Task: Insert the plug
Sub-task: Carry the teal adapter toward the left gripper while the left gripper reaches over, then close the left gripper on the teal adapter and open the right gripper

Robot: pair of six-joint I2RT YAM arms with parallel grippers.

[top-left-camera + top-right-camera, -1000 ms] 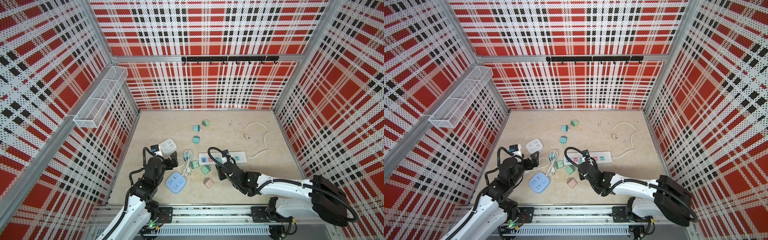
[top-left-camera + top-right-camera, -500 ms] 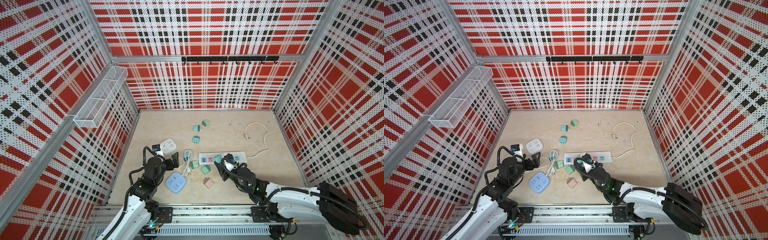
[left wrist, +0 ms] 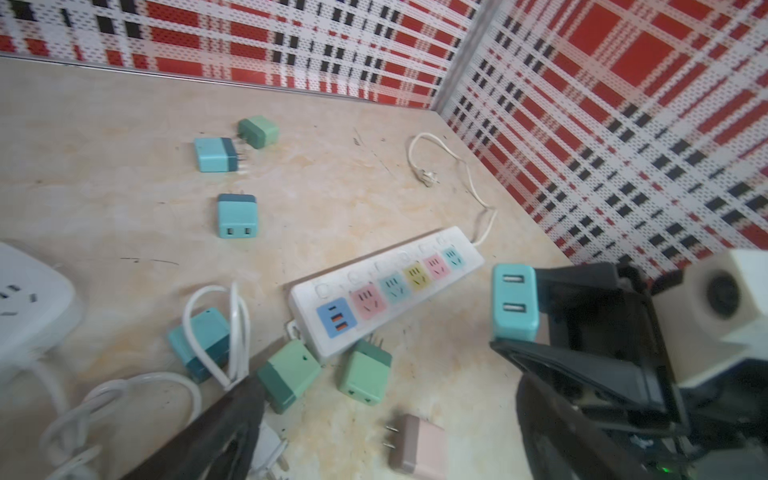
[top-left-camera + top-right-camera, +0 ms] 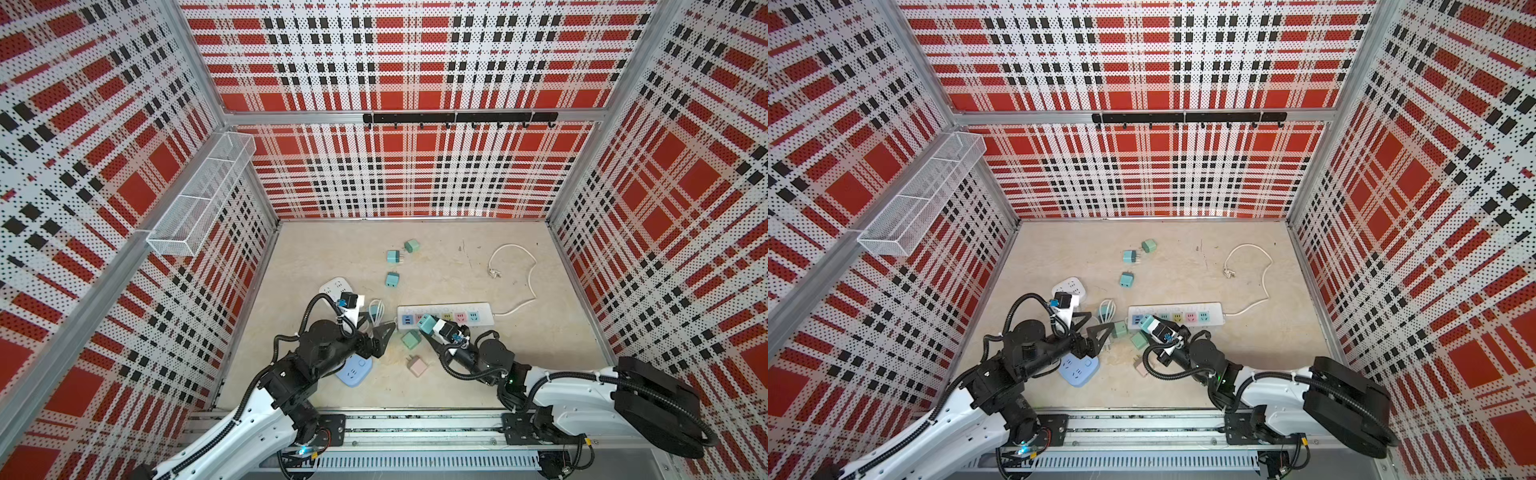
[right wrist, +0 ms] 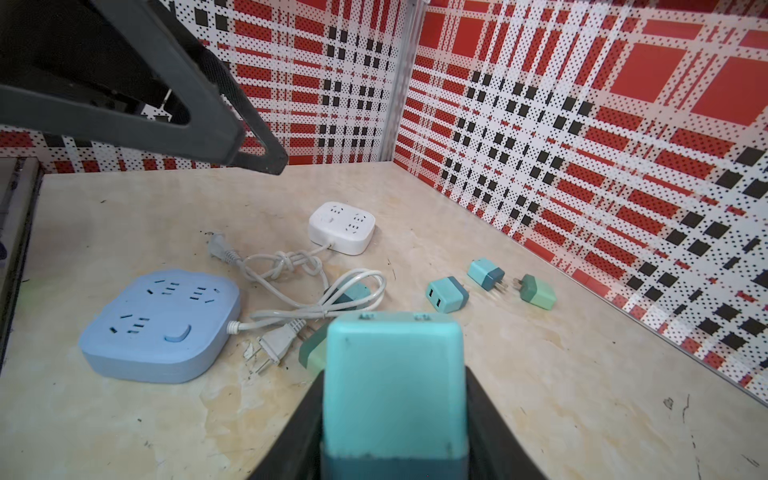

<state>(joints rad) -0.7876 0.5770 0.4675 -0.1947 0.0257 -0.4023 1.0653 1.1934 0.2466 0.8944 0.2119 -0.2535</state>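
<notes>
The teal plug's USB end sticks out free of my right gripper and faces my open left gripper. My left gripper should keep moving toward the plug body and close there.
My right gripper is shut on a teal plug with two USB ports, held in the air at the near edge of the white power strip, towards its left end. The right wrist view shows the plug clamped between both fingers, its prongs hidden. The strip has one blue USB block and several coloured sockets, all unoccupied. To the left of the strip, my left gripper stands open over loose plugs and holds nothing. The left wrist view shows the held plug well above the floor.
Two green plugs lie at the strip's near left corner and a pink plug lies nearer the front. A blue socket block and a white socket cube trail white cables. More teal plugs lie farther back.
The right arm has dropped lower and swung, carrying the plug slightly left along the strip's near edge. My left gripper has moved right, closer to the strip's left end.
</notes>
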